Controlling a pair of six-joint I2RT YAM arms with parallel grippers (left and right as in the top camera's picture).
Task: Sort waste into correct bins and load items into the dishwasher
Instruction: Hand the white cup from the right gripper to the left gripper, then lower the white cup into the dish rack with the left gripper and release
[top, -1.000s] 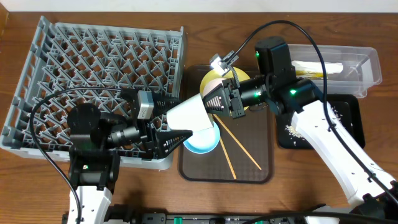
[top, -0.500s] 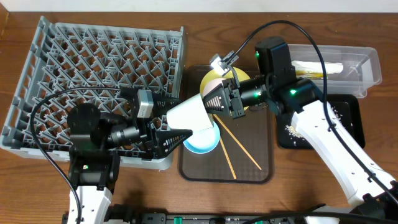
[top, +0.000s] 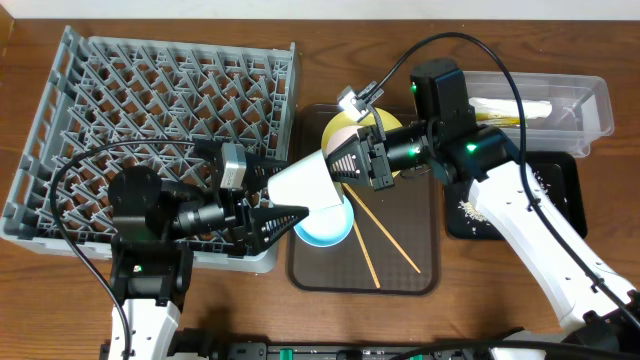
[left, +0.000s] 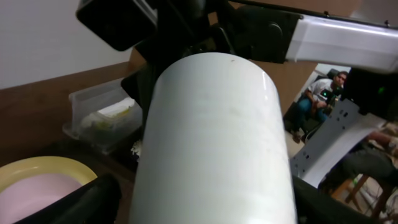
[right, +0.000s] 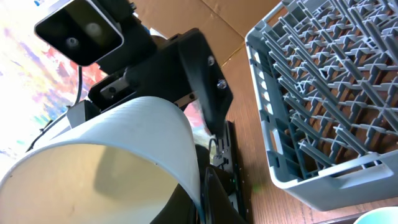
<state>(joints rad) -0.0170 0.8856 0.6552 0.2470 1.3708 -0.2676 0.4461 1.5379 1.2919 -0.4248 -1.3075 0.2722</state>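
The white cup's rim (top: 335, 183) is in my right gripper short of the grey dish rack, so my left gripper should take the cup's base (top: 276, 190) before my right gripper opens.
A white cup (top: 310, 185) hangs on its side above the brown serving tray (top: 410, 280), between both grippers. My right gripper (top: 360, 160) is shut on its rim; the right wrist view shows one finger inside and one outside the rim of the white cup (right: 112, 155). My left gripper (top: 285, 215) is open, its fingers flanking the white cup's base (left: 211, 137) closely. Below lie the light blue bowl (top: 325, 230), the two chopsticks (top: 390, 245) and the partly hidden yellow plate (top: 388, 121). The grey dish rack (top: 150, 100) stands at the left.
The clear tub (top: 590, 105) at the back right holds the white napkin (top: 510, 107) and a wrapper. The black tray (top: 555, 200) in front of it carries rice scraps (top: 468, 210). The pink bowl is on the yellow plate.
My left gripper's fingers have drawn in slightly round the white cup's base. The right arm and the white cup have not moved.
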